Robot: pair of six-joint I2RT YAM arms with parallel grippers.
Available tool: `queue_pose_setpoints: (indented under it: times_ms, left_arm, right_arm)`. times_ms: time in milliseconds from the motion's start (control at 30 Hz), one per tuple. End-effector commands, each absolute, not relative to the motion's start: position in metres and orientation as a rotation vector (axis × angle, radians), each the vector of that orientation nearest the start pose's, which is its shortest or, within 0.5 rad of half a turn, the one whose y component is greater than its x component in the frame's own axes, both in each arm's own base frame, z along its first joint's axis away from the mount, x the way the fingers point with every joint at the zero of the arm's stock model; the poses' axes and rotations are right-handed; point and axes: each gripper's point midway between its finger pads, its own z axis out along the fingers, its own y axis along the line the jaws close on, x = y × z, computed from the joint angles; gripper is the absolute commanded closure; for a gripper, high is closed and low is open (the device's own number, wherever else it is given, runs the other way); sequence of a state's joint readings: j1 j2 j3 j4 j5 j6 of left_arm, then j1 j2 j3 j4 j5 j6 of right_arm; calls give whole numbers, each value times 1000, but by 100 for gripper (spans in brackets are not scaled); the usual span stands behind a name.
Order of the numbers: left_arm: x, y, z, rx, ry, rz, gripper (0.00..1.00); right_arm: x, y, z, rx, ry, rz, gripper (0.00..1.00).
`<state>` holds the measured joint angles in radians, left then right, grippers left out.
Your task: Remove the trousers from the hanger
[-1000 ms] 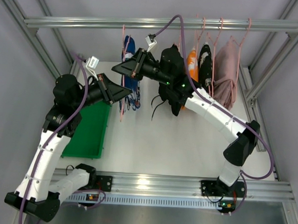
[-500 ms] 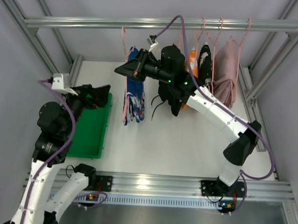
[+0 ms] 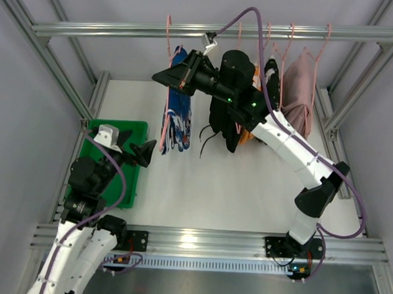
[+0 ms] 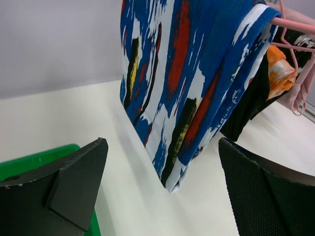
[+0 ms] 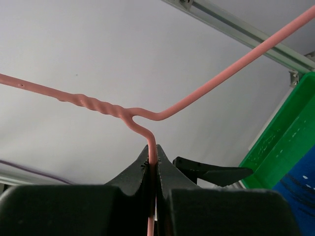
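Observation:
The blue trousers [image 4: 184, 69] are hanging over the pink hanger, past the open fingers of my left gripper, so my left gripper should move in around the trousers' lower tip [image 4: 172, 179].
The blue printed trousers [image 3: 177, 119] hang folded over a pink hanger [image 3: 167, 43] below the rail. My right gripper [image 3: 163, 77] is shut on that hanger's wire [image 5: 147, 115], just under its twisted neck. In the left wrist view the blue trousers [image 4: 182, 73] hang ahead of my open left gripper [image 4: 162, 143], apart from both fingers [image 4: 74, 187]. That left gripper [image 3: 138, 148] sits low by the green bin, holding nothing. The black trousers [image 3: 224, 119] hang behind my right arm, drawstrings dangling [image 3: 204, 142].
A green bin [image 3: 115, 182] lies on the white table at the left. More garments on pink hangers, orange [image 4: 278, 69], black and dusty pink [image 3: 297, 93], hang along the metal rail [image 3: 123, 30] to the right. Frame posts stand at both sides.
My left gripper let go of the blue trousers, opened wide and drew back toward the near left over the green bin. The right gripper kept its hold and raised the hanger slightly.

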<state>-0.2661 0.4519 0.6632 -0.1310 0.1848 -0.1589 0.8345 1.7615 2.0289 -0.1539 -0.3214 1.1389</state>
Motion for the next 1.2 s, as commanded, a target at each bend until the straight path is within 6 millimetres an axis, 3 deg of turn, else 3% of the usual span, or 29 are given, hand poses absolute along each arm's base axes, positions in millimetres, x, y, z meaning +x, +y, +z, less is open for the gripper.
queue_pose_setpoints:
  times_ms: [0, 300, 700, 1033, 1167]
  left_arm:
    - [240, -112, 350, 290, 1328, -484, 2]
    - [245, -125, 342, 439, 1277, -443, 3]
    - [248, -131, 278, 617, 1306, -331, 2]
    - [264, -146, 264, 597, 1326, -340, 3]
    - [280, -143, 267, 527, 1330, -254, 5]
  right_arm:
    - [252, 404, 611, -102, 1416, 1861, 100]
    - [258, 398, 629, -54, 1373, 1841, 100]
    - [270, 390, 646, 19, 1318, 1794, 100]
    - [264, 400, 645, 12, 1323, 1825, 100]
    - [262, 405, 642, 5, 1334, 1836, 100]
